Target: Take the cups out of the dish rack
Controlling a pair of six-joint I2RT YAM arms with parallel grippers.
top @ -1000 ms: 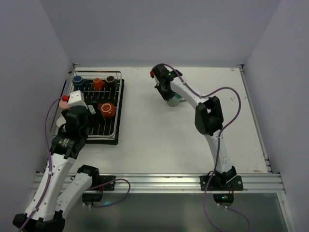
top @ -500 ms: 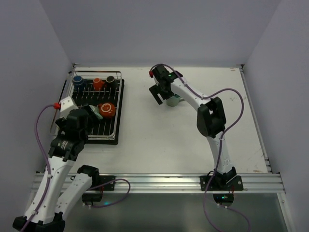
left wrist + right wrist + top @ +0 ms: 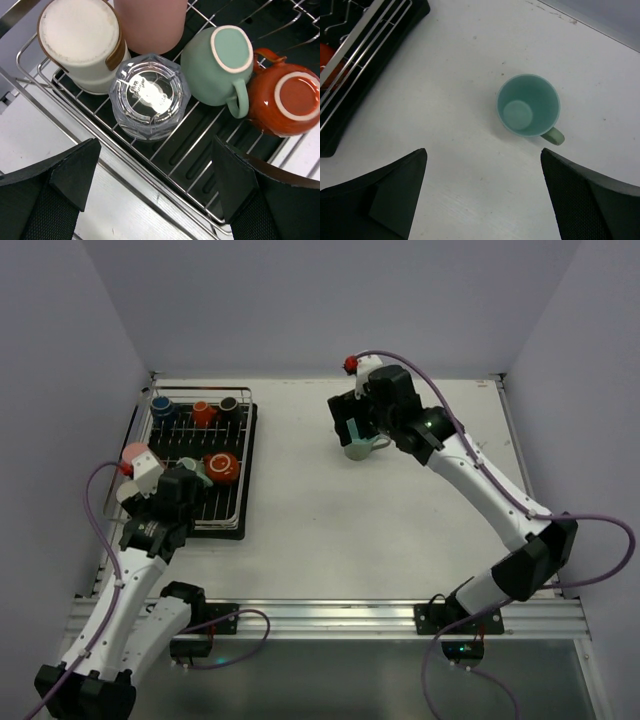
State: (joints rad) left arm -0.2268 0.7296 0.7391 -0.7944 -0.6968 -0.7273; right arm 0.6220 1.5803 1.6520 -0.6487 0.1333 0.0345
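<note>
The clear glass (image 3: 149,102) is upside down in the rack and far from my right gripper, so next my left gripper grabs the glass by its base (image 3: 152,94) and passes it over.
The dish rack (image 3: 243,468) stands on a black tray at the table's left. Its far row holds a blue cup (image 3: 161,407), a small orange cup (image 3: 203,413) and a black cup (image 3: 229,405). My left gripper (image 3: 155,165) hangs open over the rack's near rim (image 3: 165,172), just short of an upturned clear glass (image 3: 149,95). Around the glass stand a brown-banded cup (image 3: 82,42), a salmon tumbler (image 3: 150,22), an upturned teal mug (image 3: 220,62) and an orange cup (image 3: 285,102). A second teal mug (image 3: 527,106) stands upright on the table, with my right gripper (image 3: 484,165) open above it and apart from it.
The black tray's corner (image 3: 395,30) shows at the upper left of the right wrist view. White walls close in the table on the left, back and right. A metal rail (image 3: 330,615) runs along the near edge by the arm bases.
My right gripper opened, let go of the teal mug on the table and lifted away. My left arm shifted toward the rack's near end.
</note>
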